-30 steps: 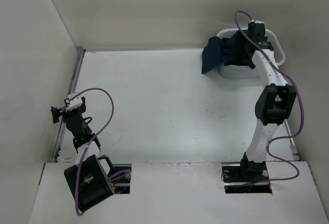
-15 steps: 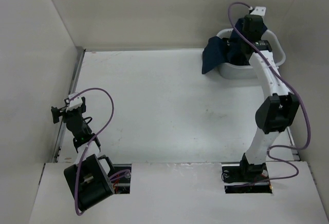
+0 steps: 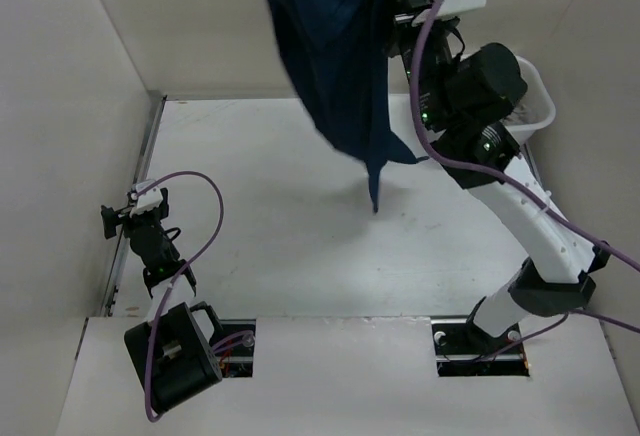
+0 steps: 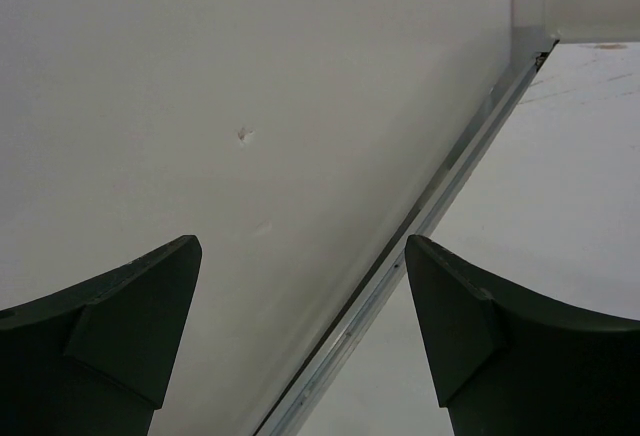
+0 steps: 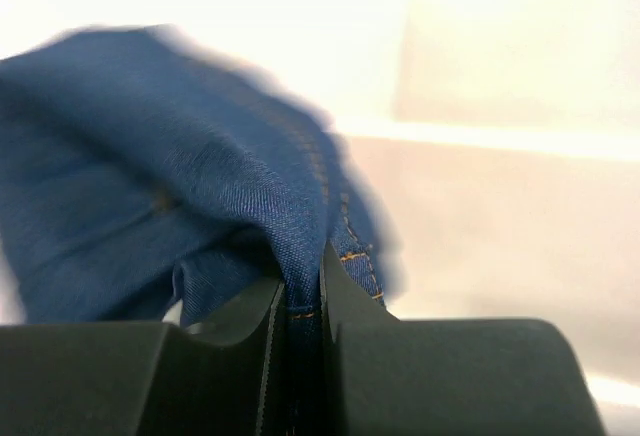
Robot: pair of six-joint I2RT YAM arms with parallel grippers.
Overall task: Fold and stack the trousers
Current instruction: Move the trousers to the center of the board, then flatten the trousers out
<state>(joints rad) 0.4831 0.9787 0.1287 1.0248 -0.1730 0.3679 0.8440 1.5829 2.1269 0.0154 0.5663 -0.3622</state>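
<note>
I should lay the trousers' legs toward my left gripper and take a hem there before I fold, because the trousers hang bunched [image 3: 338,51] from my right gripper.
The trousers [image 3: 335,46], dark navy-blue denim, hang in the air above the far middle of the table, their lowest end dangling near the table's centre. My right gripper [image 3: 400,11] is raised high and shut on a fold of them. In the right wrist view, the trousers [image 5: 170,176] bulge out above the right gripper [image 5: 303,286], with a stitched seam pinched between its jaws. My left gripper [image 3: 128,218] rests at the left edge of the table, far from the cloth. The left wrist view shows the left gripper [image 4: 302,246] open with nothing between its fingers.
A white basket [image 3: 535,96] stands at the far right corner, partly hidden behind my right arm. The left wall [image 4: 200,106] and a metal rail [image 4: 440,186] along the table edge lie directly before the left gripper. White walls enclose the table [image 3: 250,246].
My right gripper shut on the trousers in the basket, then lifted them high and leftward, out over the table. The left arm has not moved.
</note>
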